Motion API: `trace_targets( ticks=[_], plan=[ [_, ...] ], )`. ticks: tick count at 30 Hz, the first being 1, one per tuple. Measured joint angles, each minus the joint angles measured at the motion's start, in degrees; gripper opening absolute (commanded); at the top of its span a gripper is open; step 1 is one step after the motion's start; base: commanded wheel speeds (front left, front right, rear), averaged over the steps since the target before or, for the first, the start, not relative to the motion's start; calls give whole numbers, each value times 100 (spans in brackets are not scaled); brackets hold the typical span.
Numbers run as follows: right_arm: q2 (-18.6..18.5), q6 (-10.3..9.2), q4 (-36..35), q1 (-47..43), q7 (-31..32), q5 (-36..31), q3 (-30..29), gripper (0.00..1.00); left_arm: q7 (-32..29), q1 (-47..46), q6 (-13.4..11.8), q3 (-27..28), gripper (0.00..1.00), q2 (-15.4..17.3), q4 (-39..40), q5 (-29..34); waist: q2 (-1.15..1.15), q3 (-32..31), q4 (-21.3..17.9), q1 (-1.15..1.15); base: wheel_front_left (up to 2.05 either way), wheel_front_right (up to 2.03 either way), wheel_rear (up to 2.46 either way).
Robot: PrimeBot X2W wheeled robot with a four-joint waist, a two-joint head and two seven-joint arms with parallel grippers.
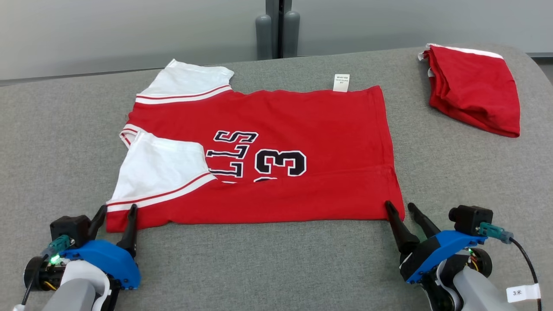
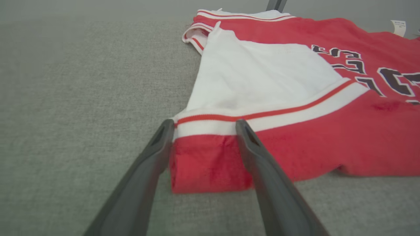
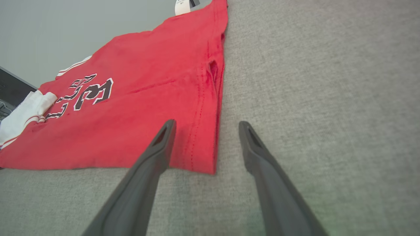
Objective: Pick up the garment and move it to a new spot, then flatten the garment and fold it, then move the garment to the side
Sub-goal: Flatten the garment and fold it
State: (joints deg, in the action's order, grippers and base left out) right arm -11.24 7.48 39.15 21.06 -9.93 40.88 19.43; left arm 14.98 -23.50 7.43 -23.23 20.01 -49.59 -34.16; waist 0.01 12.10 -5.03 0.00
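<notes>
The folded flap (image 1: 290, 199) has its loose edge (image 1: 249, 182) cutting across the letters, so it should stay doubled but slide back a little and show more lettering when the robot pulls the near corners.
The garment (image 1: 281, 129) is a red jersey with white sleeves and dark lettering, lying flat on the grey table with its near edge folded over. My left gripper (image 1: 117, 209) stands open at the garment's near left corner (image 2: 206, 164), one finger on each side of that corner. My right gripper (image 1: 398, 204) is open at the near right corner (image 3: 200, 154), its left finger over the hem and its right finger over bare table. Neither holds the cloth.
A second red garment (image 1: 475, 90), folded, lies at the far right of the grey table (image 1: 52, 142). A pale wall and two dark posts (image 1: 276, 34) stand behind the table's far edge.
</notes>
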Motion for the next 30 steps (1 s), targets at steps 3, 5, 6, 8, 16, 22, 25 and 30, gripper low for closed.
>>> trace_targets(
  ticks=[3, 5, 6, 8, 16, 22, 25, 30],
  plan=[
    [53, 0, 192, 58, -26, -62, 56, 100, 11, 76, 0, -10, 100, -45, -105, -15, 0, 0, 46, 0, 0, 0, 0],
    [88, 0, 319, 137, -25, -102, 79, 100, 26, 99, 0, -58, 100, -105, -186, -57, -1, 7, 74, 0, 0, 0, 0],
    [111, 0, 380, 157, -33, -102, 90, 100, 24, 86, 0, -100, 100, -119, -214, -70, -1, 3, 91, 0, 0, 0, 0],
    [153, 0, 477, 211, -37, -101, 133, 74, 25, 71, 0, -155, 100, -167, -227, -136, -1, -12, 124, 0, 0, 0, 0],
    [249, 0, 634, 194, -202, 138, 322, 0, 0, 103, 2, -368, 0, -292, -283, -489, -1, -304, 289, 1, 0, 0, 0],
    [104, 0, 350, -247, -354, 435, 414, 0, 0, 554, 2, 19, 0, -271, 275, -521, -1, -685, 456, 0, 0, 0, 0],
    [12, 0, 126, -489, -383, 506, 445, 0, 0, 1010, -53, 276, 0, -277, 701, -390, -1, -802, 503, 0, 0, 0, 0],
    [-268, 1, -361, -954, -393, 502, 536, 0, 1, 2016, -244, 776, 0, -423, 1533, -201, -1, -898, 508, 0, 0, 0, 0]
  ],
)
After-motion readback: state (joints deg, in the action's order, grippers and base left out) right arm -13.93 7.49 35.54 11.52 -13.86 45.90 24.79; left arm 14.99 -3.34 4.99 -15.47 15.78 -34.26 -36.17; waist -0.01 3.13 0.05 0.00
